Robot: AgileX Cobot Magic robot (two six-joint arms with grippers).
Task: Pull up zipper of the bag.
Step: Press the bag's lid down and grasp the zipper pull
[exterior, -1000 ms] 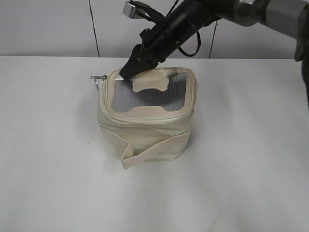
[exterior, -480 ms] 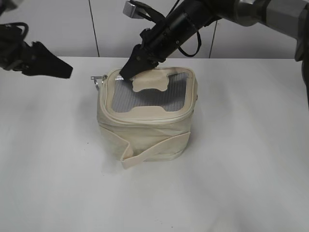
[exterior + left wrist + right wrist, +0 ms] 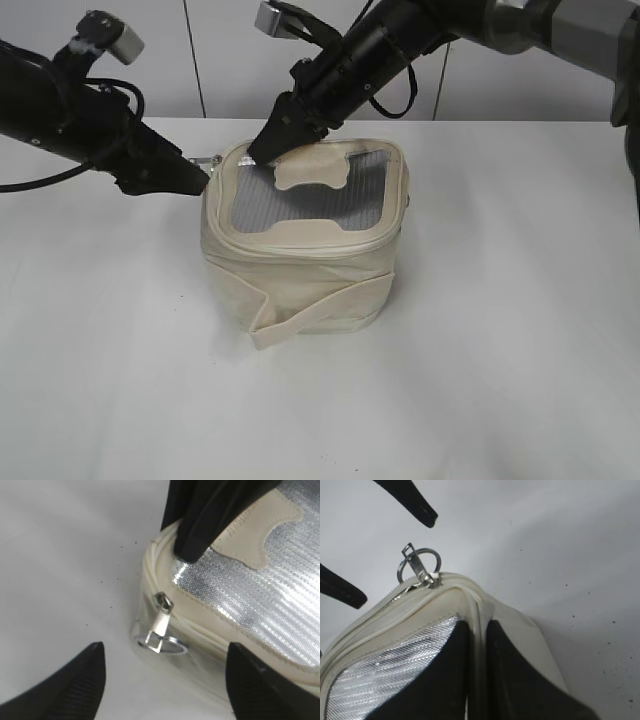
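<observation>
The zipper pull sticks out from the lid's back corner toward my left gripper, so my left gripper should pull the zipper's ring to the front while my right gripper holds the bag's rim.
The cream bag stands upright mid-table, its lid with grey mesh window and bone-shaped patch on top. A silver zipper pull with a round ring sticks out at the lid's back left corner; it also shows in the right wrist view and the exterior view. My left gripper is open, its fingers either side of the ring and a little short of it, touching nothing. My right gripper is shut on the lid rim near that corner.
The white table lies all round the bag, with a grey panelled wall behind. The strap band wraps the bag's lower body. Both arms meet at the bag's back left corner.
My left arm has come in from the left edge to the bag's back left corner, jaws open at the zipper pull. My right gripper and the bag have not moved.
</observation>
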